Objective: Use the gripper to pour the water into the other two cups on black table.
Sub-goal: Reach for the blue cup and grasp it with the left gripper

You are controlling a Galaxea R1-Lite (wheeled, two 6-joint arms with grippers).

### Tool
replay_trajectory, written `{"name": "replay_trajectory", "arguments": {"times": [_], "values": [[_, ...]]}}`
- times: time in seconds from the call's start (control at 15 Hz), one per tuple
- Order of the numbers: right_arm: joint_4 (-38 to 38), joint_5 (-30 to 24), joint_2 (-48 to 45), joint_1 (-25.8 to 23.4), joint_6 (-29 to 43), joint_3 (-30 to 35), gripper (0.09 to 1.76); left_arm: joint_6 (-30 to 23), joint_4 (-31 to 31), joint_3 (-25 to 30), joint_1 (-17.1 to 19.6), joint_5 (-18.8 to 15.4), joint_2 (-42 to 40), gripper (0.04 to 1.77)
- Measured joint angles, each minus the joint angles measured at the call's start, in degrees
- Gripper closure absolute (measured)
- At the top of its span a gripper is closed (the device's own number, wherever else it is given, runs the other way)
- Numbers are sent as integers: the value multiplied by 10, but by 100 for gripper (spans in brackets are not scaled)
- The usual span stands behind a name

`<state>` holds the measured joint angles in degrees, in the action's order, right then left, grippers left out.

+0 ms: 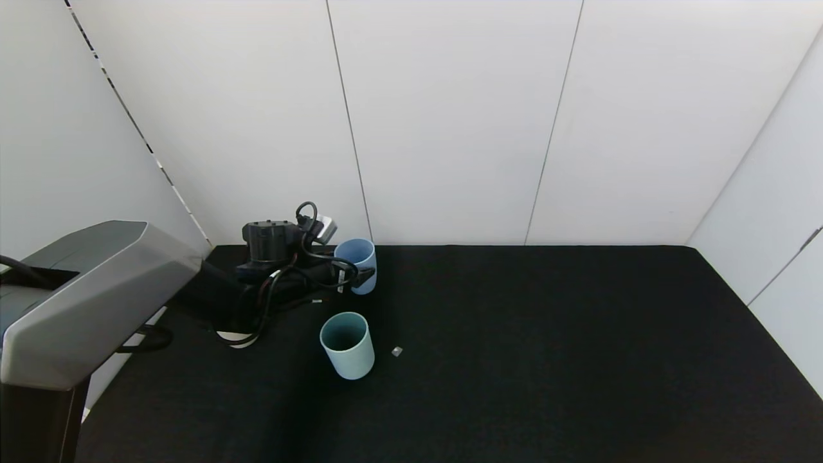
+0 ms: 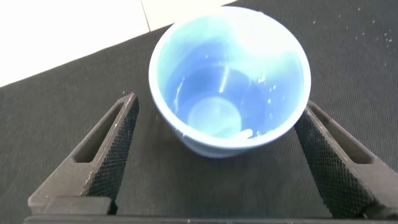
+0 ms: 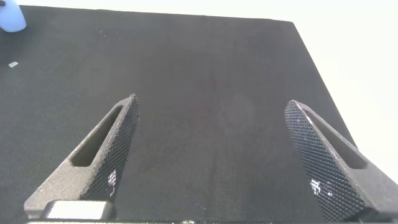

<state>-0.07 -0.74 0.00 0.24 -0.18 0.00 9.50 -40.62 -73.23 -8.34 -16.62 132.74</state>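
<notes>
The waterline [image 2: 217, 66] is low in the light periwinkle-blue cup [image 1: 358, 263], so the water will get to the cup's rim only when the robot tilts the cup steeply.
The light periwinkle-blue cup [image 1: 357, 262] stands at the back left of the black table [image 1: 546, 360]. My left gripper [image 1: 361, 275] is open around it. In the left wrist view the cup [image 2: 230, 81] sits between the two fingers [image 2: 115, 140], with a gap on one side, and holds a little water. The teal-green cup [image 1: 347, 344] stands upright nearer to me, apart from the gripper. The beige cup is not clearly in view; only a pale curved edge [image 1: 235, 337] shows under the left arm. My right gripper [image 3: 212, 101] is open and empty over bare table, out of the head view.
A small pale scrap [image 1: 397, 351] lies on the table just right of the teal-green cup. White wall panels [image 1: 450, 128] close the back and right sides. The left arm's grey shell [image 1: 83, 302] fills the near left. A pale cup [image 3: 9, 15] shows far off in the right wrist view.
</notes>
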Motion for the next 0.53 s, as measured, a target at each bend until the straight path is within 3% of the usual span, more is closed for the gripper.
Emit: {"name": "replay_trajectory", "arguments": {"times": [0.53], "values": [[0, 0, 0, 0, 0, 0, 14, -1, 3, -34, -2, 0, 18, 9]]}}
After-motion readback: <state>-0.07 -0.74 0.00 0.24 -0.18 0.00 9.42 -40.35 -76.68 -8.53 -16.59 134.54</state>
